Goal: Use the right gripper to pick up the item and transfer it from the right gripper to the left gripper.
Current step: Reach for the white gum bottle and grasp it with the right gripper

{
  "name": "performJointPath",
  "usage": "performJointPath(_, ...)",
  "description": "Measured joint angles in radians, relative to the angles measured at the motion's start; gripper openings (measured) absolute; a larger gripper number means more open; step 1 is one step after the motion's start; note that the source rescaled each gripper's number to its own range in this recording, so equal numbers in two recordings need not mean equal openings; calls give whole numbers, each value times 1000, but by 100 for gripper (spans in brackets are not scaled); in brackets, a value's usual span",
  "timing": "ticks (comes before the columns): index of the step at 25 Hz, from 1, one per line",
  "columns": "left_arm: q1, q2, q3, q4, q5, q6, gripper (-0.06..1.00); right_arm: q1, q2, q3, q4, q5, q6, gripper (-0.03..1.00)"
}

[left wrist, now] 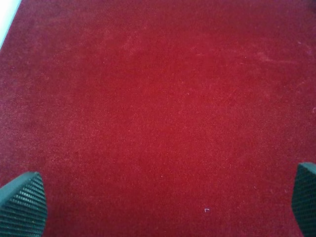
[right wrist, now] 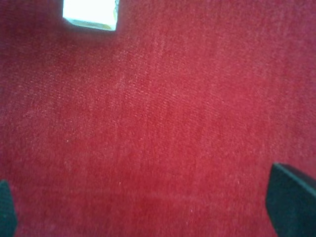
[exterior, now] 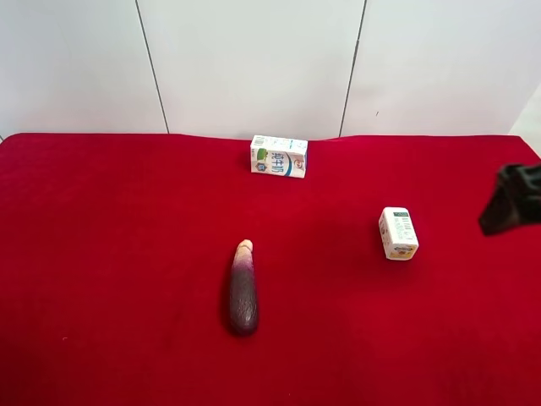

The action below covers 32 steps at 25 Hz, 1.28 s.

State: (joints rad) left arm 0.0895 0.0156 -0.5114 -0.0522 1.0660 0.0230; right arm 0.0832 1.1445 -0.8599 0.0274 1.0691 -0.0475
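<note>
The robot should keep moving in and lowering until the fingers are on both sides of the bottle's narrow width (exterior: 398, 233), since open cloth (exterior: 448, 233) lies between its right gripper and the white gum bottle.
The item, a small white gum bottle (exterior: 398, 233) with a green label, lies flat on the red cloth at the right of the exterior high view. A black gripper (exterior: 510, 203) hangs at that view's right edge, to the right of the gum bottle and apart from it. In the right wrist view my right gripper (right wrist: 148, 205) is open and empty, with dark fingertips (right wrist: 291, 200) far apart over bare cloth. A bright white end (right wrist: 90, 15), which seems to be the gum bottle's, shows well ahead of it. My left gripper (left wrist: 163, 200) is open and empty over bare cloth, and is out of the exterior high view.
A larger white box with blue-green print (exterior: 279, 156) stands at the back middle of the red cloth (exterior: 118, 254). A dark purple eggplant (exterior: 243, 290) lies in the middle. A white panelled wall runs behind the table.
</note>
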Motion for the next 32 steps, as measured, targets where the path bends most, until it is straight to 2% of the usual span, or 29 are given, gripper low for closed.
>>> performJointPath(6, 0, 0, 0, 0, 0, 0, 100, 7, 241, -110, 0, -19, 0, 100)
performJointPath(9, 0, 0, 0, 0, -1, 0, 100, 24, 332, -142, 1, -72, 0, 100)
performJointPath(19, 0, 0, 0, 0, -2, 0, 100, 35, 575, -145, 6, -249, 0, 100)
performJointPath(24, 0, 0, 0, 0, -2, 0, 100, 35, 658, -145, 53, -305, -11, 100)
performJointPath(32, 0, 0, 0, 0, -2, 0, 100, 35, 746, -145, 66, -398, -18, 100)
